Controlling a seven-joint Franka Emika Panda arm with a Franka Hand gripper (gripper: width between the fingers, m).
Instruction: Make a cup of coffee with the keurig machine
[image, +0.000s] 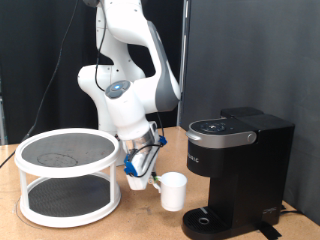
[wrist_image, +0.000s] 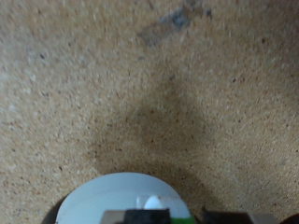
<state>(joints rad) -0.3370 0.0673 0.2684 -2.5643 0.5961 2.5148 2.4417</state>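
The white cup (image: 173, 191) is hanging upright next to the open, empty drip base (image: 205, 221). My gripper should keep moving the cup onto the drip base until the cup stands there, then let go.
The white cup (image: 174, 190) hangs just to the left of the keurig machine (image: 238, 165) in the exterior view, at the height of its lower body. My gripper (image: 153, 180) points down and to the right and grips the cup by its left side. The cup seems to hang a little above the cork tabletop. The machine's lid is down, and its round drip base (image: 205, 222) is bare. In the wrist view the cup's pale rim (wrist_image: 112, 198) shows at the picture's edge by the fingertips, with its shadow on the cork beyond.
A white two-tier round rack (image: 68, 175) with dark mesh shelves stands at the exterior view's left. The cork tabletop (wrist_image: 149, 84) lies under the cup. A black curtain hangs behind the arm.
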